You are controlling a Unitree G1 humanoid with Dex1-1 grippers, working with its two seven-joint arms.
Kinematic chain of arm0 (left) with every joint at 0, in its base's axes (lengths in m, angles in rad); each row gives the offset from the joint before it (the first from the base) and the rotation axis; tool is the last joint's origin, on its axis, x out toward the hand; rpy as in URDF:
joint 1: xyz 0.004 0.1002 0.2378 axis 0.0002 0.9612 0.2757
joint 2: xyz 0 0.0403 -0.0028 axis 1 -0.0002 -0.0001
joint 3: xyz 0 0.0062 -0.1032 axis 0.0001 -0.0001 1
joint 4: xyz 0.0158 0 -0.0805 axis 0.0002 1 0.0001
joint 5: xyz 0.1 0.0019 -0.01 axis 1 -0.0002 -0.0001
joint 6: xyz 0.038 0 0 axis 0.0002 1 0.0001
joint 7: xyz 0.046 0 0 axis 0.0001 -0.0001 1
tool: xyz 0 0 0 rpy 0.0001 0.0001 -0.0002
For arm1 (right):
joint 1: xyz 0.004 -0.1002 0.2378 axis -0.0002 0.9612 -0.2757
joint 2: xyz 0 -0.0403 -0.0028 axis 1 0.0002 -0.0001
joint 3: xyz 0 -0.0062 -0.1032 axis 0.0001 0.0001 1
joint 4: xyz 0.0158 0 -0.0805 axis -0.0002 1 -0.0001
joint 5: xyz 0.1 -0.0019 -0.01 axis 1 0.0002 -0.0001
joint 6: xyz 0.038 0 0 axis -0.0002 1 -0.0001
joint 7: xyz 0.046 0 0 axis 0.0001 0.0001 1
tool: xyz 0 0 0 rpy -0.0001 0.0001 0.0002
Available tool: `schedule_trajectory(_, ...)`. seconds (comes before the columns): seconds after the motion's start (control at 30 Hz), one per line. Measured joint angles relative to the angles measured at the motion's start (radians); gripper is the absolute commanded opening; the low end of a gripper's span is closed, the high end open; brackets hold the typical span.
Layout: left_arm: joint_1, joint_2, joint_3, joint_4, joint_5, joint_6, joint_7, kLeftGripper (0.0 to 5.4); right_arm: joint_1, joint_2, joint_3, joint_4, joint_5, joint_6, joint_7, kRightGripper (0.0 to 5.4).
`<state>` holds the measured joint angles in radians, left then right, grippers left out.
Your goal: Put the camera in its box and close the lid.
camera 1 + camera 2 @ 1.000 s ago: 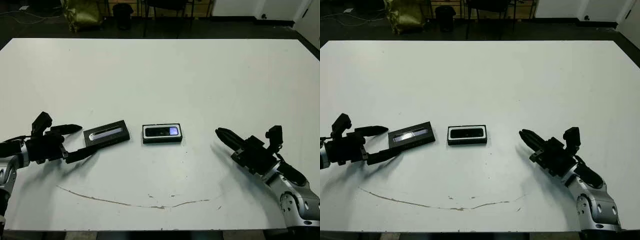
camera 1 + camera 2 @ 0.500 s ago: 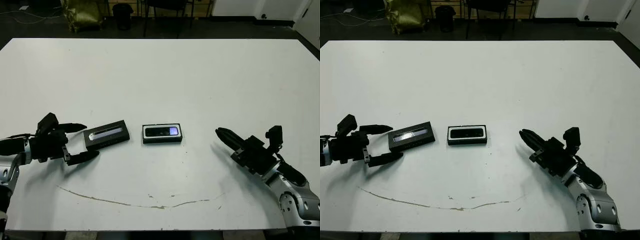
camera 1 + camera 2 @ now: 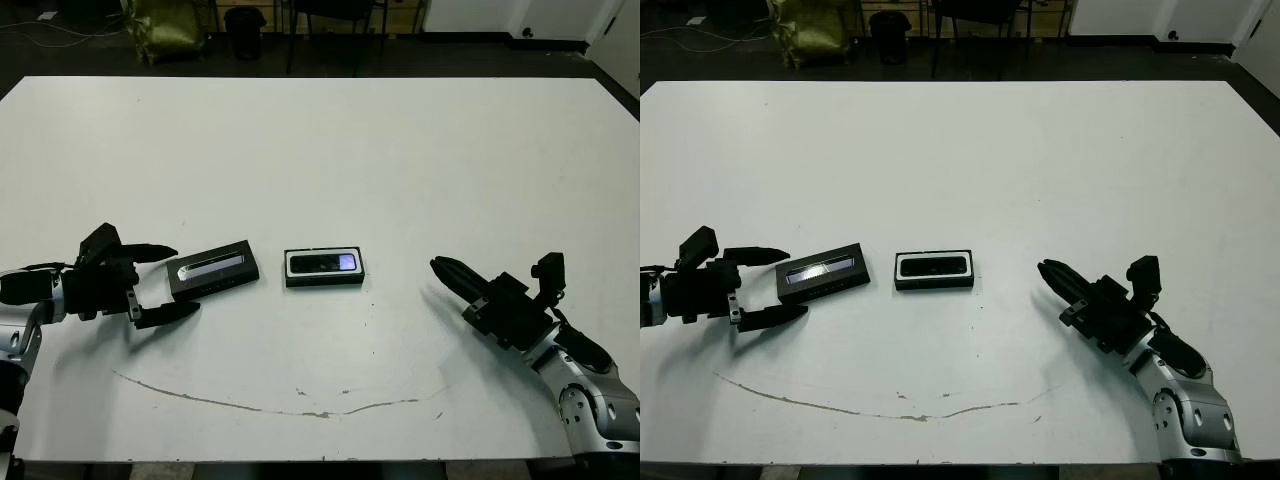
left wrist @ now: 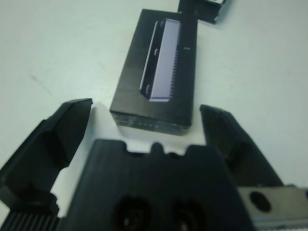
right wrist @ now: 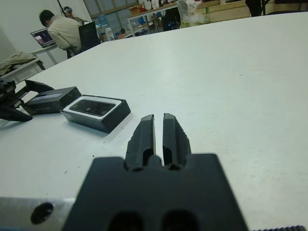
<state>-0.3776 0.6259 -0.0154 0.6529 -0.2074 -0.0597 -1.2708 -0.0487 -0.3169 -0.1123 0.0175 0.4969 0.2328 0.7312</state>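
Observation:
The lid's sides (image 3: 219, 286) are deep. When I lower the lid, I expect it will slip down over the whole box and hide the box's white rim.
The box (image 3: 324, 267), a black tray with a white rim, sits mid-table with the camera (image 3: 322, 264) lying inside it, glossy face up. To its left lies the lid (image 3: 213, 270), black with a greyish panel, flat on the table. My left gripper (image 3: 170, 281) is open, its two fingers standing on either side of the lid's near end without touching it; the left wrist view shows the lid (image 4: 156, 94) just ahead of the fingers (image 4: 57, 137). My right gripper (image 3: 446, 271) is shut and empty, resting to the right of the box, which its wrist view shows (image 5: 96, 111).
A thin brown line (image 3: 260, 405) runs across the table near its front edge. A person (image 5: 60, 31) sits at a desk far beyond the table. Chairs and a yellow bag (image 3: 165, 25) stand past the table's far edge.
My left gripper has shifted a little to the right, closer to the lid's end, still open. The lid, box, camera and right arm have not moved.

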Motion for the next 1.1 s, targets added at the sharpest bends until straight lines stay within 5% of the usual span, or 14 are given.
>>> schedule_trajectory(0.27, -0.049, 0.001, -0.045, 0.016, 0.038, 0.004, -0.007, 5.14, 0.000, 0.000, 0.000, -0.006, 0.002, 0.012, -0.004, 0.00)
schedule_trajectory(0.63, -0.074, 0.000, -0.088, 0.009, 0.047, 0.026, -0.016, 2.64, 0.002, 0.000, -0.001, -0.019, 0.002, 0.023, -0.010, 0.00)
schedule_trajectory(1.1, -0.125, 0.006, -0.136, -0.021, 0.048, 0.141, -0.076, 2.59, 0.002, 0.000, -0.003, -0.012, 0.012, 0.025, -0.005, 0.00)
